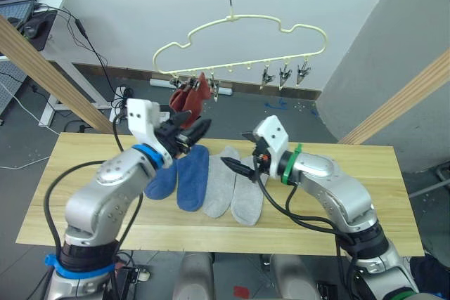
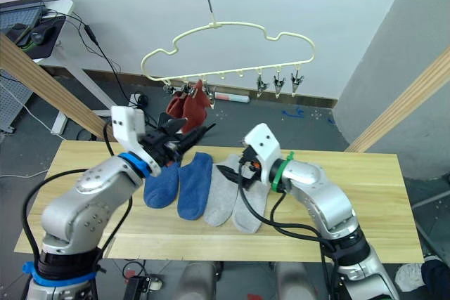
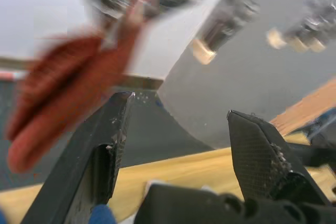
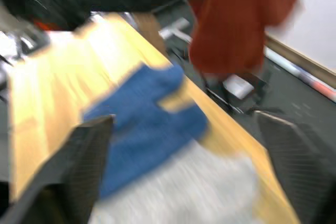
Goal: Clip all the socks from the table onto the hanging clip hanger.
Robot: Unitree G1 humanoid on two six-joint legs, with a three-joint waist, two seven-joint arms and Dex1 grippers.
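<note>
My gripper will make the free clip point(image 1: 214, 89) beside the rust red socks tilt toward the grey sock when it pulls the clip, because the clip dangles point(image 1: 212, 72) below the hanger.
Two rust red socks point(image 1: 190, 98) hang from clips at the left end of the cream clip hanger point(image 1: 239, 36). On the table point(image 1: 351, 201) lie two blue socks point(image 1: 193, 177) and two light grey socks point(image 1: 235, 187) side by side. My left gripper point(image 1: 191, 131) is open and empty, raised just below the hanging red socks point(image 3: 58, 98). My right gripper point(image 1: 239, 166) is open, low over the upper ends of the grey socks. In the right wrist view the blue socks point(image 4: 147, 124) and a grey sock point(image 4: 184, 198) lie between its fingers.
Slanted pale wooden poles point(image 1: 49, 75) stand at both sides of the table. Several free clips point(image 1: 285, 75) hang on the hanger's right part. A desk with cables point(image 1: 42, 19) stands at the far left.
</note>
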